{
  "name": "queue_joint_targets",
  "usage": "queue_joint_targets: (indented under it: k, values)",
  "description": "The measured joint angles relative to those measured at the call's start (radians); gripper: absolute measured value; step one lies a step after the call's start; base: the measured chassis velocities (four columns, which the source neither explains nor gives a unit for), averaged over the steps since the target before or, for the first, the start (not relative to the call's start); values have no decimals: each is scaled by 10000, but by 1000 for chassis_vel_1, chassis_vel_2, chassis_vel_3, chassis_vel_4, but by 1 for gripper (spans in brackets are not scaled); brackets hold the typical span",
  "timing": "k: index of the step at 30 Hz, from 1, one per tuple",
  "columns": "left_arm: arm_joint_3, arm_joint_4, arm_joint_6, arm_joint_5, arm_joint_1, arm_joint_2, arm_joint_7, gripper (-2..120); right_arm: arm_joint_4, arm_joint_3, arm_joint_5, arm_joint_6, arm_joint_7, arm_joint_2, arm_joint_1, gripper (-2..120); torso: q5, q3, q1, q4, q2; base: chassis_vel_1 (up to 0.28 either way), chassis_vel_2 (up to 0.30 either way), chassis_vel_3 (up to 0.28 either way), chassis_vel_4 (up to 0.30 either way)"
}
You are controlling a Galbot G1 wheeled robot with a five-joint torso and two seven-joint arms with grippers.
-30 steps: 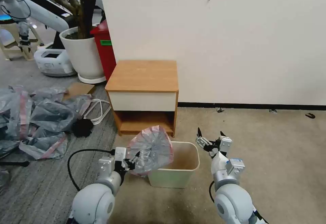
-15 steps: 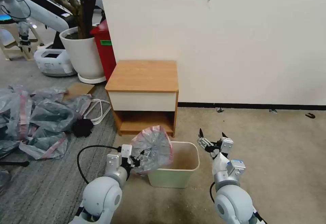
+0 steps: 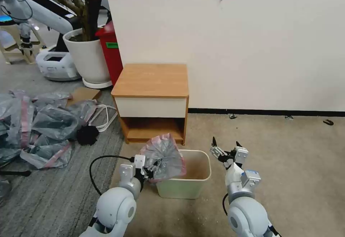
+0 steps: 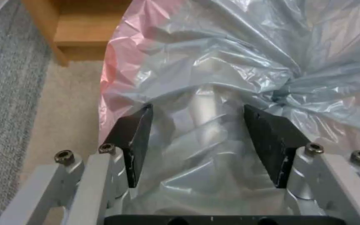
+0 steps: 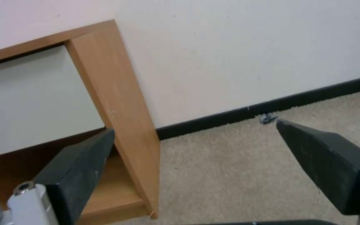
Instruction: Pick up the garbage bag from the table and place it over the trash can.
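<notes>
My gripper will spread the garbage bag [image 3: 165,159] into a wide opening when it pulls the bag's rim outward, because the pink band [image 3: 183,164] fans out in loose folds.
The garbage bag [image 3: 163,156], grey with a pink band, fans out above the left rim of the cream trash can [image 3: 187,191] on the floor. My left gripper [image 3: 149,168] is at the can's left side, open at the bag. In the left wrist view bunched plastic [image 4: 213,62] fills the gap between the left gripper's [image 4: 197,125] dark fingers. My right gripper [image 3: 227,144] hovers open just right of the can, nothing between its fingers [image 5: 84,162]. The wooden table [image 3: 151,78] stands behind the can against the wall, its top bare.
A heap of grey-and-pink bags [image 3: 39,122] lies on the carpet to the left, with a white cable [image 3: 104,116] beside the table. A white plant pot [image 3: 88,55] and red bin [image 3: 111,50] stand behind. Open beige floor lies to the right.
My left arm has moved right across the bag, which was already over the can's left rim. The right gripper has barely shifted.
</notes>
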Motion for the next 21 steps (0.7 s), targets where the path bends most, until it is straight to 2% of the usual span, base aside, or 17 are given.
queue_joint_targets:
  k: [4,10,16,21]
  values:
    - [88,115,-5,-225,-88,41,-187,58,-67,6,-4,41,2,14,1,98,0,0,0,0,0,0,0,0,0]
    - [382,389,-12,-1235,-383,102,-927,57,-163,12,-24,104,2,45,5,96,0,1,0,0,0,0,0,0,0]
    - [610,544,-14,-1588,-555,174,-1305,54,-175,34,-28,124,2,62,3,95,0,0,0,0,0,0,0,0,0]
    - [885,652,-17,-2201,-703,216,-1925,51,-204,74,-29,149,3,66,0,94,0,0,0,0,0,0,0,0,0]
